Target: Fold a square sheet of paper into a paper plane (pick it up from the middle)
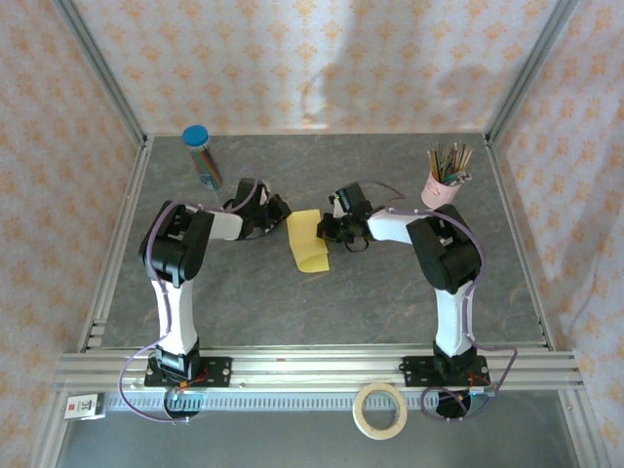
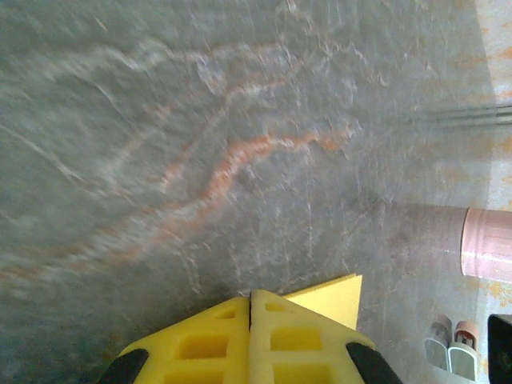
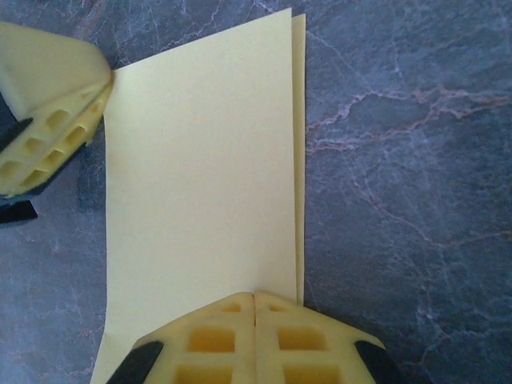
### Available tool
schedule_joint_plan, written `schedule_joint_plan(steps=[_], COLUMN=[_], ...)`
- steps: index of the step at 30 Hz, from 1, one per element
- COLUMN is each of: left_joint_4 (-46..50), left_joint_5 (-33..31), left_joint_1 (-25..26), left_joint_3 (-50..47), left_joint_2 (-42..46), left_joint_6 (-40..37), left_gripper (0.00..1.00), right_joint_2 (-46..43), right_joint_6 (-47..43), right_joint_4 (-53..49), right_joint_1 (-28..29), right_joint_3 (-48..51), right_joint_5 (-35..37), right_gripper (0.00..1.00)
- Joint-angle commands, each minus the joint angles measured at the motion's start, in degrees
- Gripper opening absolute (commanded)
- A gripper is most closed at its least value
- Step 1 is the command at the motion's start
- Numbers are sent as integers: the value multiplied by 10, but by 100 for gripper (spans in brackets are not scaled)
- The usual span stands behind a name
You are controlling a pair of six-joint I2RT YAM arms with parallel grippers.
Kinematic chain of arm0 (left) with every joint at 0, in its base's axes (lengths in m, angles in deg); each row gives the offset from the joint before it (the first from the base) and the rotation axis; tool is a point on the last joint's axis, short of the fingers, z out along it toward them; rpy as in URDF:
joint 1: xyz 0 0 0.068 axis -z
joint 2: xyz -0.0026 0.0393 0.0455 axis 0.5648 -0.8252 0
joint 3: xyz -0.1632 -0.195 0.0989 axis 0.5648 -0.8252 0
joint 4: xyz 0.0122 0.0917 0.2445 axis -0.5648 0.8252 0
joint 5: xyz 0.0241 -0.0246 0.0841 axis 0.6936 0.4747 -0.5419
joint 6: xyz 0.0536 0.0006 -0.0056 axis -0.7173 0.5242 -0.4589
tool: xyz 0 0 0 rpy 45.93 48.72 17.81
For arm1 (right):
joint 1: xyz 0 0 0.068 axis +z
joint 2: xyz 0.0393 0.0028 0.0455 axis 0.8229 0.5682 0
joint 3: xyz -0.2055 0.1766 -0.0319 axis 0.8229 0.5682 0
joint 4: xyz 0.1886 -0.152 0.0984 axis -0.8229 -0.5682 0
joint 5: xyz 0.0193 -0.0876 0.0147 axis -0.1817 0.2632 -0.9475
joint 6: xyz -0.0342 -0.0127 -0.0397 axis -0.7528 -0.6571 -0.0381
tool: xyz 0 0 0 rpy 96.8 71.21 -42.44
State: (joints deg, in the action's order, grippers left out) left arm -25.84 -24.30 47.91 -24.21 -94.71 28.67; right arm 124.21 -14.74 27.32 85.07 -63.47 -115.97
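Observation:
The folded sheet's near end (image 1: 313, 260) bulges up, so next I move my left gripper back from the sheet's far corner along the fold (image 1: 293, 245) and press that end flat.
The square sheet of paper (image 1: 308, 241) is yellow and lies on the grey table with its near end bulging up, folded in half into a long rectangle, its two layers slightly offset along one long edge (image 3: 299, 160). My right gripper (image 3: 254, 296) is shut, its tips resting on the sheet near the middle of that edge. My left gripper (image 2: 251, 294) is shut too. Its fingers (image 3: 48, 104) touch the sheet's far left corner, and a corner of the sheet (image 2: 336, 298) pokes out beside its tips. From above, the left gripper (image 1: 278, 216) and the right gripper (image 1: 331, 226) flank the sheet. The paper plane is out of view.
A pink cup of pencils (image 1: 444, 180) stands at the back right, and a blue-capped tube (image 1: 202, 156) at the back left. A roll of tape (image 1: 380, 409) lies in front of the rail. Patterned walls enclose the table.

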Motion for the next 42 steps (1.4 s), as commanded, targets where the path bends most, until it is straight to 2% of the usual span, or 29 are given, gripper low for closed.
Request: schedule_joint_plan(steps=[1, 7, 12, 17, 21, 27, 42], left_joint_4=[-25, -57, -10, 24, -26, -56, -46], left_joint_5=[-11, -2, -44, -70, -91, -113, -131], left_joint_1=[-20, -4, 61, 117, 139, 141, 140], left_joint_3=[-9, -33, -72, -106, -147, -176, -225], left_joint_2=[18, 97, 153, 164, 173, 167, 154], left_joint_6=[-50, -5, 61, 152, 216, 232, 234], left_gripper=[0, 0, 0, 0, 0, 0, 0], right_joint_2=[144, 142, 138, 136, 135, 135, 136], right_joint_6=[-6, 2, 9, 14, 18, 18, 14], right_joint_4=[-150, -145, -138, -134, -130, -132, -140], right_joint_1=[-29, -29, -29, -29, -29, -29, -30], right_joint_3=[79, 82, 87, 88, 88, 86, 86], right_joint_5=[202, 192, 186, 185, 184, 186, 188], right_gripper=[3, 3, 3, 3, 3, 3, 3])
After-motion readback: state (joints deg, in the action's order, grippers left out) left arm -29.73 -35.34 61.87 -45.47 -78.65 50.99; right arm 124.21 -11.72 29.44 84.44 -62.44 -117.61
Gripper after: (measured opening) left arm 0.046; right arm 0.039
